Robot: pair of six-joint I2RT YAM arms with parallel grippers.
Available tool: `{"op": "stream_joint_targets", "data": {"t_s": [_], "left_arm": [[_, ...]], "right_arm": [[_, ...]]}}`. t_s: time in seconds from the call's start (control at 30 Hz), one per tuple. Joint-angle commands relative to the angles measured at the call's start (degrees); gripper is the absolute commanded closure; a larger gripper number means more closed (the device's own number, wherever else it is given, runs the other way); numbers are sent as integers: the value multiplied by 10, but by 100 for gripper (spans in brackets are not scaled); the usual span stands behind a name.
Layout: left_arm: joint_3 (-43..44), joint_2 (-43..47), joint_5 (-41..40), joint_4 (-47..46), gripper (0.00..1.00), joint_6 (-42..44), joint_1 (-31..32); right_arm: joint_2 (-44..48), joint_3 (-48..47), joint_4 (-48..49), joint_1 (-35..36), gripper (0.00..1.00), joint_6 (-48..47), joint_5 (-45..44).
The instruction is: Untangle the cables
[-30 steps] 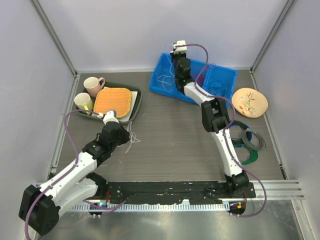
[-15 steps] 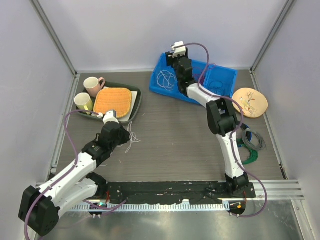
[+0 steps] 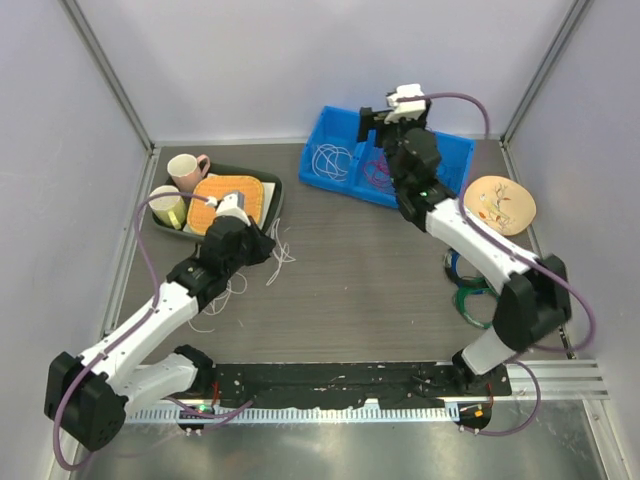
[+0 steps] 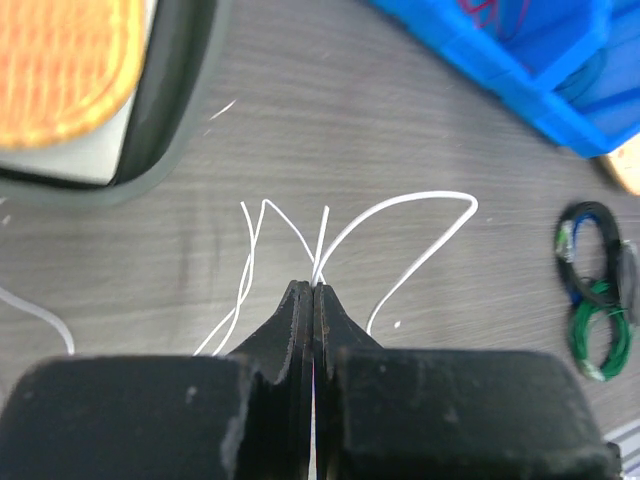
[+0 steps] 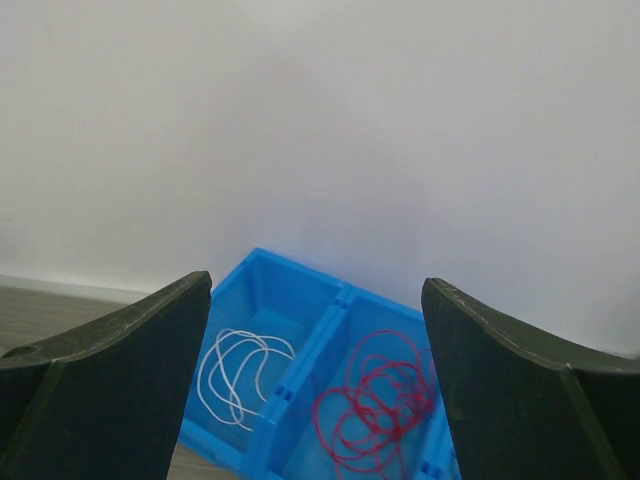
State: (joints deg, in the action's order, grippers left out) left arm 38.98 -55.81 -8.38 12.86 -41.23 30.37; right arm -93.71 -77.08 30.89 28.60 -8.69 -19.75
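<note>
The white cable (image 3: pixel 283 256) is in my left gripper beside the tray, and the left compartment of the blue bin already has white cable in it, so next my left gripper should carry it there itself and let it drop in.
My left gripper (image 3: pixel 262 246) is shut on a thin white cable (image 3: pixel 281 256) low over the table, just right of the tray. In the left wrist view the closed tips (image 4: pixel 313 288) pinch that cable (image 4: pixel 400 214), which loops out ahead on the wood. More of it trails back under the arm (image 3: pixel 214 301). My right gripper (image 5: pixel 315 290) stands wide open and empty, above the blue bin (image 3: pixel 318 181). A white cable coil (image 5: pixel 240 375) lies in the bin's left compartment and a red cable tangle (image 5: pixel 385 405) in the middle one; both also show from above, white (image 3: pixel 332 160) and red (image 3: pixel 378 172).
A dark tray (image 3: pixel 276 205) at the left holds two cups (image 3: pixel 185 172) and an orange cloth (image 3: pixel 226 200). A patterned plate (image 3: pixel 500 203) lies at the right. Green, blue and grey coils (image 3: pixel 468 292) lie under the right arm, also in the left wrist view (image 4: pixel 592 290).
My right gripper opened, left the white coil in the bin's left compartment and swung to the right. My left gripper moved up and right with its white cable.
</note>
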Motion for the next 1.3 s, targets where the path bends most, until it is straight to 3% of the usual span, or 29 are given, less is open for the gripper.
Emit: {"op": "stream_joint_targets", "data": {"t_s": [0.0, 0.17, 0.3, 0.5, 0.57, 0.7, 0.73, 0.77, 0.8, 0.9, 1.0, 1.1, 1.27], "left_arm": [[91, -50, 47, -61, 100, 33, 2], [242, -170, 37, -57, 100, 60, 1], [360, -287, 48, -70, 100, 88, 2], [615, -505, 39, -42, 100, 142, 0], [725, -560, -3, -19, 100, 150, 2], [964, -767, -71, 75, 100, 180, 0], [1062, -806, -71, 115, 99, 186, 1], [1105, -833, -67, 133, 94, 194, 0], [1136, -870, -72, 144, 65, 199, 1], [1119, -862, -93, 128, 24, 196, 0], [1025, -804, -95, 89, 1, 196, -1], [994, -757, -86, 109, 0, 195, 0], [928, -636, -59, 234, 0, 162, 7]], "right_arm": [[136, 47, -133, -7, 8, 7, -68], [262, 128, -189, -8, 8, 11, -83], [331, 218, -85, -7, 8, -26, -112], [386, 240, -102, -7, 8, -32, -123], [395, 258, -72, -8, 8, -47, -135], [405, 269, -59, -7, 8, -49, -150], [409, 270, -60, -7, 8, -51, -149], [411, 270, -60, -7, 8, -54, -151], [412, 271, -59, -7, 8, -54, -153], [418, 271, -66, -7, 8, -45, -151], [425, 268, -81, -7, 8, -35, -132], [433, 267, -90, -7, 8, -29, -124], [453, 265, -119, -7, 7, -7, -106]]}}
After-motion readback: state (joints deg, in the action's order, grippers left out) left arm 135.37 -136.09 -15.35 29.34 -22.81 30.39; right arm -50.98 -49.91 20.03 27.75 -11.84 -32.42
